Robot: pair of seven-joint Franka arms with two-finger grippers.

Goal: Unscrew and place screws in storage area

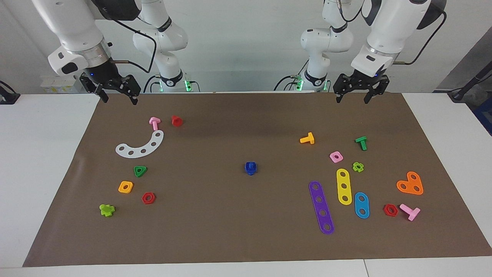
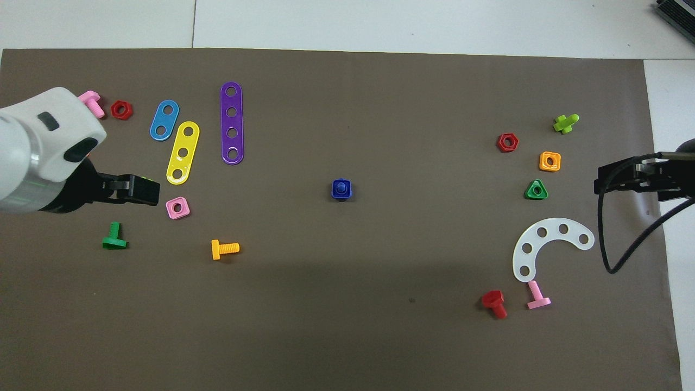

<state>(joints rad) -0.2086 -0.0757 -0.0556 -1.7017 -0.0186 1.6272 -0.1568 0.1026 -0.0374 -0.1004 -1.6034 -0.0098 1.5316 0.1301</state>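
The upright dark-blue bolt [image 2: 341, 189] has open mat [image 2: 293, 190] around it, so the robot's left gripper should go on moving toward the bolt with its fingers open until they are on both sides of it before it closes.
A small dark-blue bolt [image 1: 250, 164] stands in the middle of the brown mat [image 1: 230, 231] with its shank pointing up through a dark-blue square nut [image 1: 250, 169]. It also shows in the overhead view [image 2: 340, 186]. Its head is hidden under the nut. My left gripper [image 1: 353, 96] hangs open and empty, raised over the left arm's end of the mat, and shows in the overhead view [image 2: 155, 193]. My right gripper [image 1: 118, 96] hangs open and empty, raised over the right arm's end. Both are well away from the bolt.
Toward the left arm's end lie an orange bolt [image 1: 307, 138], a green bolt [image 1: 361, 142], a pink nut [image 1: 336, 156] and purple [image 1: 321, 207], yellow [image 1: 344, 186] and blue [image 1: 361, 205] strips. Toward the right arm's end lie a white arc [image 1: 141, 146], a green triangular nut [image 1: 140, 171] and a red bolt [image 1: 177, 120].
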